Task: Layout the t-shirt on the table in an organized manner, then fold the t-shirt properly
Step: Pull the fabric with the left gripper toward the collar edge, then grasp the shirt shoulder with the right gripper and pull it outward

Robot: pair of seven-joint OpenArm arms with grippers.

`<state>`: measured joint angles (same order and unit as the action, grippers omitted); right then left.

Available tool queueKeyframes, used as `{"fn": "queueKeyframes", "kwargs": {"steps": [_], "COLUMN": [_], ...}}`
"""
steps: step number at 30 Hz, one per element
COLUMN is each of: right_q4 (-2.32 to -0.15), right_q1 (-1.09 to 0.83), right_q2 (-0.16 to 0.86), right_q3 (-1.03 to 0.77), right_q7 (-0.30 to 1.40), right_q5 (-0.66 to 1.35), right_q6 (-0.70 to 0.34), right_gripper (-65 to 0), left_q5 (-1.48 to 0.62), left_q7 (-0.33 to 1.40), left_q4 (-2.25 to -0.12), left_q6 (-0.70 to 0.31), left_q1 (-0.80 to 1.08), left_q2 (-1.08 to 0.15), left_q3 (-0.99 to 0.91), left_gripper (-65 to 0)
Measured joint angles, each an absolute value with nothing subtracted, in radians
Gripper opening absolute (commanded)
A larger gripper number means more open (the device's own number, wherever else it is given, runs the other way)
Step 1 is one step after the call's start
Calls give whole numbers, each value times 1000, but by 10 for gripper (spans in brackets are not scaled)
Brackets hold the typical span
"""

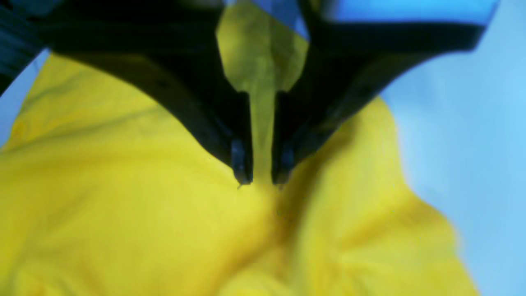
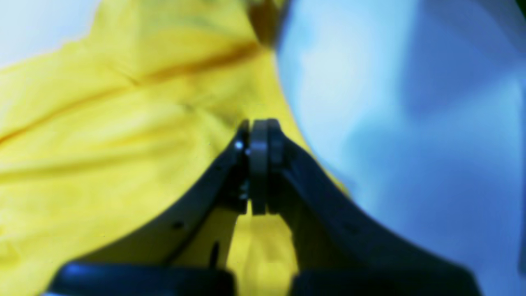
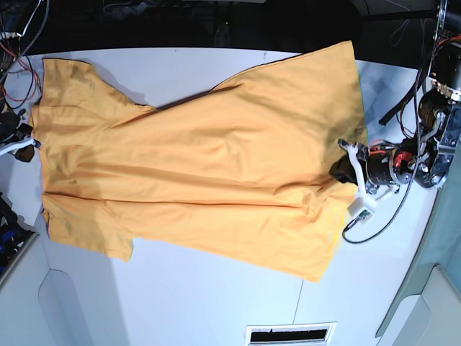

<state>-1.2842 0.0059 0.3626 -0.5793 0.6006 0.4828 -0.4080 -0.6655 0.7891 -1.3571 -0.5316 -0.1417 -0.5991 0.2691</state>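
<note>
Long creases point(image 3: 155, 200) run along the t-shirt from its edge at my right gripper, so my right gripper should carry that edge toward the table's side point(image 3: 108, 55) nearest my base before folding.
The orange-yellow t-shirt point(image 3: 216, 166) lies spread across the white table point(image 3: 202, 295), lengthwise from left to right. In the base view my left gripper point(image 3: 342, 167) is at the shirt's right edge. Close up, my left gripper point(image 1: 261, 179) has its fingertips point(image 1: 242, 170) a little apart, with a strip of the shirt point(image 1: 123, 205) showing in the narrow gap. My right gripper point(image 3: 25, 143) is at the shirt's left edge. Its pads point(image 2: 259, 127) are pressed together over the border of the cloth point(image 2: 102, 123); I cannot tell whether cloth is pinched there.
Bare table point(image 1: 472, 144) runs beside the shirt in both wrist views. A dark slotted vent point(image 3: 288, 335) sits at the near table edge. Cables point(image 3: 403, 108) hang around the arm on the right, and loose wires point(image 3: 14, 43) lie at the far left corner.
</note>
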Motion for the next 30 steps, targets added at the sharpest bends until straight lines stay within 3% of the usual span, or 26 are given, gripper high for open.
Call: {"fn": "queueKeyframes", "kwargs": {"steps": [5, 13, 18, 30], "right_q4": [-1285, -1285, -1285, -1286], "right_q1": [-125, -277, -281, -247], "right_q2": [373, 371, 337, 295], "right_q3": [-709, -831, -821, -768], "right_q7": [656, 678, 707, 676], "right_q5": [623, 801, 861, 794], "right_q6": [-458, -545, -559, -562], "right_gripper": [-650, -650, -650, -650], "left_q5": [-666, -556, -466, -468], "left_q7": [785, 694, 575, 504], "left_q4": [-1460, -1449, -1352, -1109], "left_q6": [-532, -502, -475, -497], "left_q1": [2, 105, 75, -89], "left_q2": [-648, -616, -568, -537], "left_q3": [268, 268, 261, 255], "left_gripper": [-530, -531, -531, -531]}}
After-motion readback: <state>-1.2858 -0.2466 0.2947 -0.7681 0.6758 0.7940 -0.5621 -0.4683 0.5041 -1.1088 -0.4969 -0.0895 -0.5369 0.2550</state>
